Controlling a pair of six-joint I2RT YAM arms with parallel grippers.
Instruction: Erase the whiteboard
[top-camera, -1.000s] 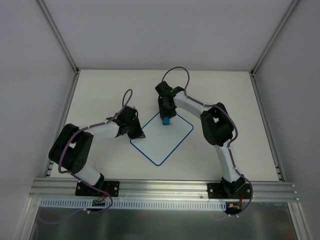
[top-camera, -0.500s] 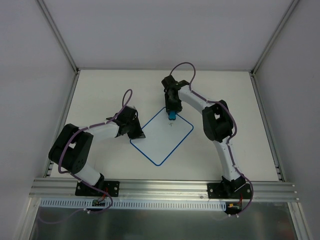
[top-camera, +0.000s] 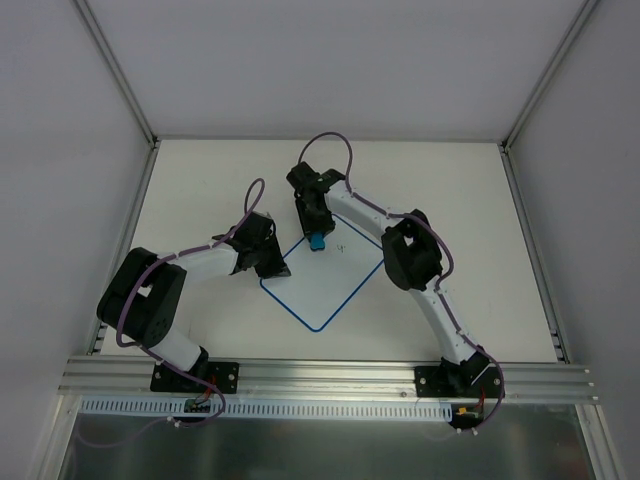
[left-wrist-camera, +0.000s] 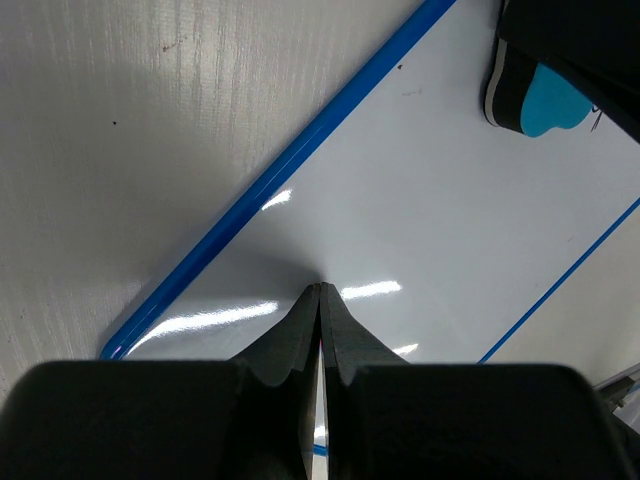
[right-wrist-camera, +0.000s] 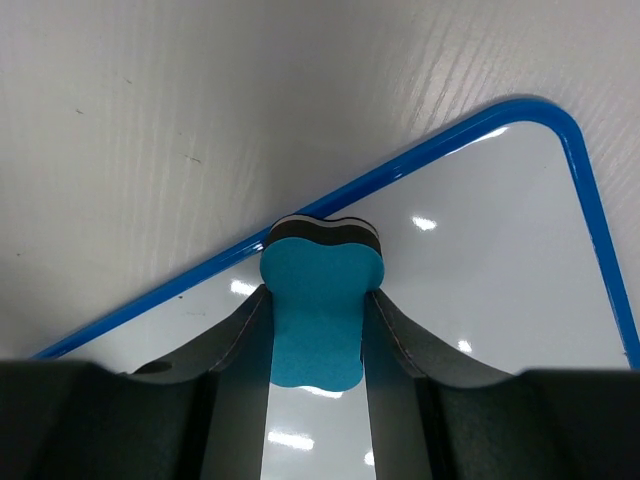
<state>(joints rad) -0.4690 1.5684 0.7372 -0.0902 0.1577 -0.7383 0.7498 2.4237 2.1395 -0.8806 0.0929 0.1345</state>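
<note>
I should use my right gripper to sweep the eraser back across the whiteboard toward its corner (top-camera: 378, 259) under the right arm's elbow, because the eraser is touching the whiteboard's blue border (right-wrist-camera: 262, 241).
The whiteboard (top-camera: 325, 285) lies like a diamond on the table, white with a thin blue border. A small dark scribble (top-camera: 343, 247) shows near its far corner. My right gripper (top-camera: 316, 238) is shut on a blue eraser (top-camera: 316, 243) with a black felt base. The eraser (right-wrist-camera: 320, 310) presses on the board (right-wrist-camera: 480, 230) just inside the upper left border. My left gripper (left-wrist-camera: 320, 290) is shut with nothing in it, its tips resting on the board (left-wrist-camera: 430, 200) near the left corner. The eraser (left-wrist-camera: 540, 100) also shows in the left wrist view, top right.
The white table (top-camera: 200, 190) is enclosed by white walls on three sides. An aluminium rail (top-camera: 330, 375) carrying both arm bases runs along the near edge. The right arm's elbow (top-camera: 410, 255) hangs over the board's right corner.
The right gripper carried the eraser right and farther along the board, then swept it back left to the upper left border. The left gripper stayed put on the board.
</note>
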